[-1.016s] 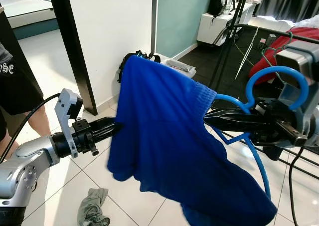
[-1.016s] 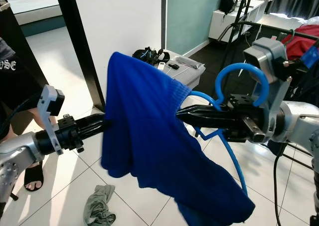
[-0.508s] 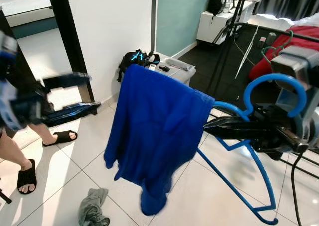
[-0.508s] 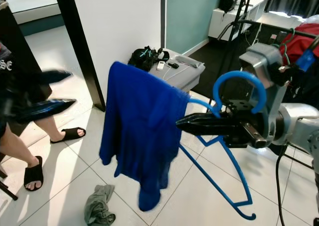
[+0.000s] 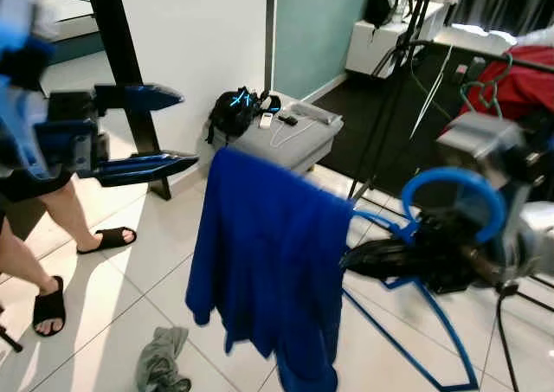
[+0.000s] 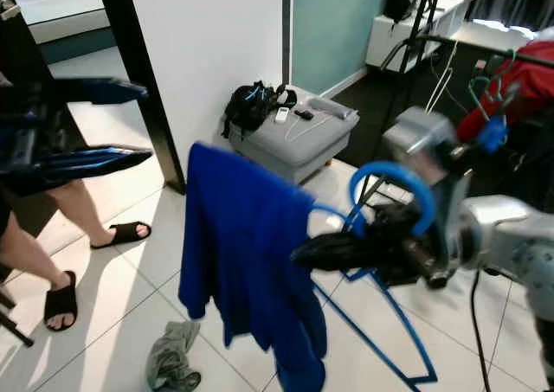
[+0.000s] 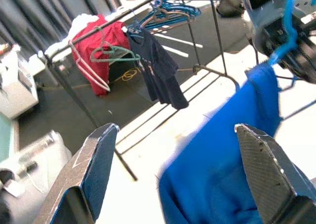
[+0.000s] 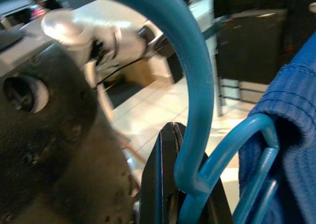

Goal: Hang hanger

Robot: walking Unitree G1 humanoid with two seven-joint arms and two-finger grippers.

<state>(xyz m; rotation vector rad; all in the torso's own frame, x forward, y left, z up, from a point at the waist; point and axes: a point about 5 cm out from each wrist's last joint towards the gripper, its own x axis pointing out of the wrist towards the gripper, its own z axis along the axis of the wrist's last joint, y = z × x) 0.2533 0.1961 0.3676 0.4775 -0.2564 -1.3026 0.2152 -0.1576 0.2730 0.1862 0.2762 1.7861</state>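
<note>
The blue hanger's far arm (image 5: 454, 176) sits tucked inside the blue garment (image 5: 348, 212), so I expect the hanger to come along when my left gripper carries the garment.
A blue plastic hanger (image 5: 454, 203) with a big round hook is held at its neck by my right gripper (image 5: 353, 259), which is shut on it. A blue garment (image 5: 270, 266) drapes from the hanger's left shoulder and hangs down limp; the hanger's right arm (image 6: 407, 336) is bare. The right wrist view shows the hanger neck (image 8: 190, 182) pinched between the black fingers (image 8: 160, 184). My left gripper (image 5: 189, 128) is raised at the far left, open and empty, apart from the cloth. A clothes rack (image 7: 106, 19) with hung clothes stands past the blue garment (image 7: 232, 159).
A grey stool (image 5: 290, 139) with a black bag (image 5: 232, 111) stands by the white wall. A grey rag (image 5: 160, 368) lies on the tiles. A person's legs in sandals (image 5: 48, 253) are at the left. The rack (image 5: 415, 59) holds a red garment (image 5: 511, 80).
My left gripper has let go of the blue garment and swung up and to the left, open. The cloth has dropped and now hangs straight down from the hanger.
</note>
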